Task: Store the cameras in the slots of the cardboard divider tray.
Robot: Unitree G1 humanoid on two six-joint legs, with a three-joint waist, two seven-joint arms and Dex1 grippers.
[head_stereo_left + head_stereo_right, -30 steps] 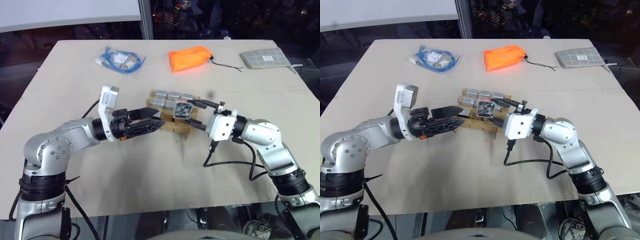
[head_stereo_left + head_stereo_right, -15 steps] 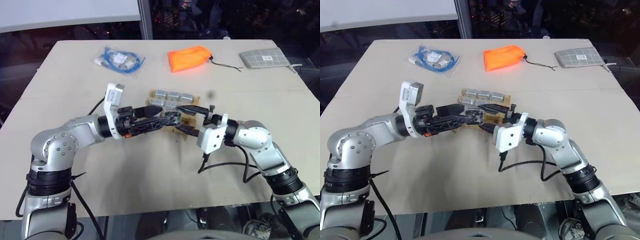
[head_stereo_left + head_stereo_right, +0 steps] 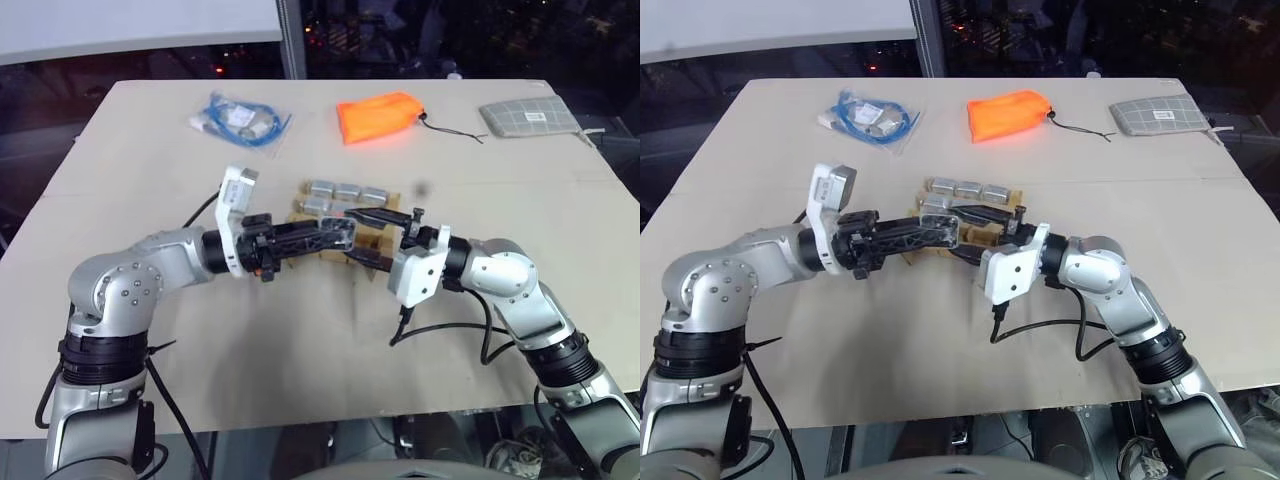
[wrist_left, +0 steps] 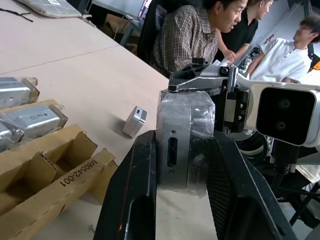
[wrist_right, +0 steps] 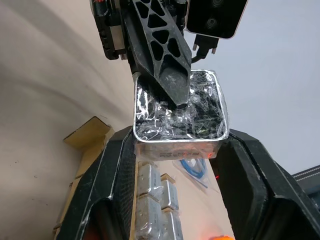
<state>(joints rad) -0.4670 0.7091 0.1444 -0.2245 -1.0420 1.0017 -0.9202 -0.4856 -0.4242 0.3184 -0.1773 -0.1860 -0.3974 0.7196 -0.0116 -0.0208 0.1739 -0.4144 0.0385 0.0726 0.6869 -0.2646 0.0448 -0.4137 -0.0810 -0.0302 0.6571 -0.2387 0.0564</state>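
Observation:
Next, my right gripper opens and moves away first, since both grippers are closed on the camera [image 3: 338,233]. Then my left gripper will lower the camera into the tray's near row [image 4: 20,184].
One camera [image 3: 338,231], a silver-grey cube wrapped in clear film, hangs just above the cardboard divider tray [image 3: 375,240]. Both grippers hold it. My left gripper [image 4: 182,145] reaches in from the left, shut on its sides. From the other side, my right gripper [image 5: 180,137] is shut on the same camera [image 5: 180,120]. Several more cameras [image 3: 345,190] sit in the tray's far slots. The near slots [image 4: 50,170] stand open.
A small silver-grey block [image 4: 135,121] lies on the table to the right of the tray. At the table's far side lie a bag of blue cable [image 3: 238,120], an orange pouch [image 3: 378,115] and a grey checked pouch [image 3: 527,117]. People [image 4: 200,35] sit past the table's right edge.
My right gripper has carried the camera leftward between the left gripper's fingers. The left gripper, open before, has shut on it.

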